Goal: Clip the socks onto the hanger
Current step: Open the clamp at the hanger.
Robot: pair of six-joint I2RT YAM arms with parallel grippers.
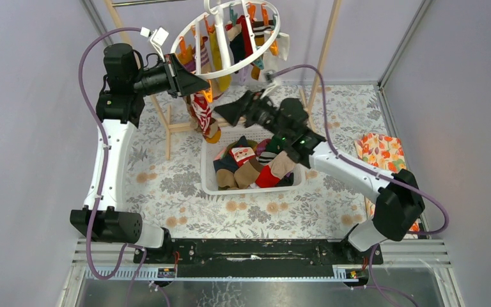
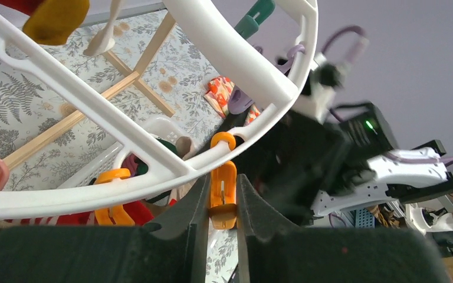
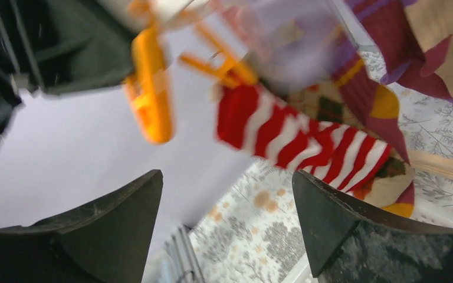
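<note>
The orange clip's flat side (image 2: 223, 184) faces my left gripper, so next my right gripper grabs the clip's lower end (image 2: 223, 218) and turns the clip before my left gripper squeezes it.
The white ring hanger (image 1: 230, 69) hangs at the back, with several socks (image 1: 240, 38) clipped to it. A red-and-white striped sock (image 1: 202, 115) dangles below its near rim and also shows in the right wrist view (image 3: 289, 132). My left gripper (image 1: 199, 85) reaches under the ring (image 2: 230, 53) and is shut on a dangling orange clip (image 2: 223, 203). My right gripper (image 1: 220, 110) is open and empty (image 3: 227, 180), just right of the striped sock and below an orange clip (image 3: 150, 94). More socks (image 1: 249, 163) lie in the white basket (image 1: 252, 187).
A wooden frame rack (image 1: 166, 128) spans both sides of the hanger. An orange floral cloth (image 1: 381, 152) lies at the right edge of the table. The right arm's black wrist (image 2: 307, 165) sits to the right of the clip I hold.
</note>
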